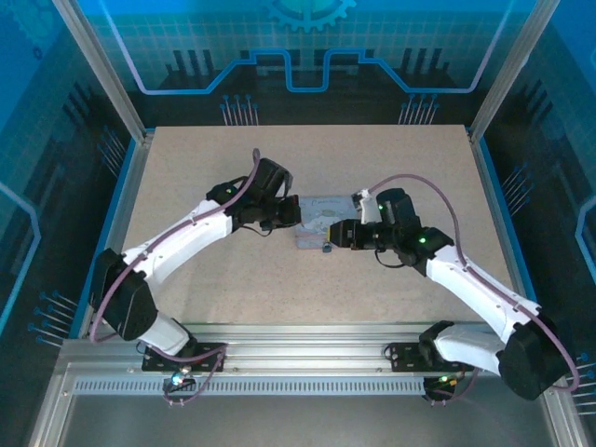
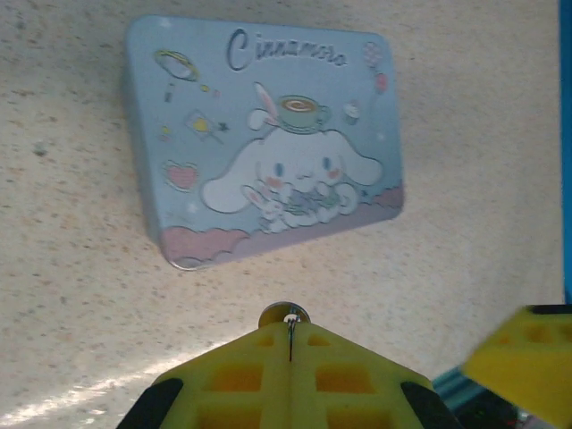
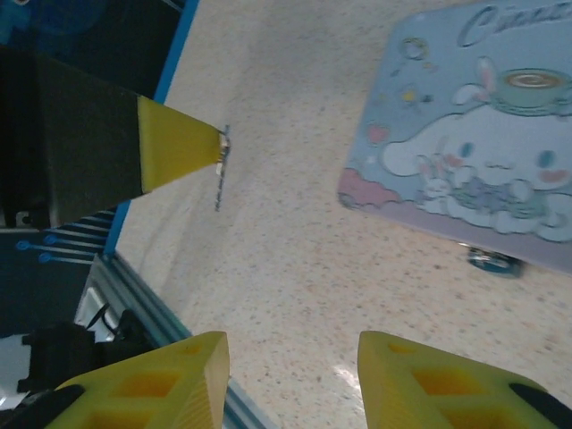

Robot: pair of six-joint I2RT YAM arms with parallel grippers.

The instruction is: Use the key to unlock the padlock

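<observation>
I keep holding the key (image 3: 222,170), which sticks out toward my open right gripper (image 3: 293,380), with my left gripper until my right gripper closes on it, then let go.
My left gripper (image 2: 290,338) is shut on the key (image 2: 284,315), whose small round metal end pokes out past the yellow fingertips. In the right wrist view the key (image 3: 219,170) is a thin dark sliver hanging from that left fingertip (image 3: 179,143), above the table. The padlock (image 3: 494,261) is a tiny dark lump at the near edge of the pastel cartoon tin (image 3: 465,134). From above, the padlock (image 1: 327,249) lies just below the tin (image 1: 317,219), between my left gripper (image 1: 291,216) and right gripper (image 1: 333,233). My right gripper (image 3: 290,362) is open, with bare table between its fingers.
The tin (image 2: 259,134) lies flat mid-table, its lid with the white puppy facing up. A blue-edged metal frame (image 3: 152,304) borders the speckled tabletop (image 1: 307,158). One right finger (image 2: 523,366) shows at the lower right of the left wrist view.
</observation>
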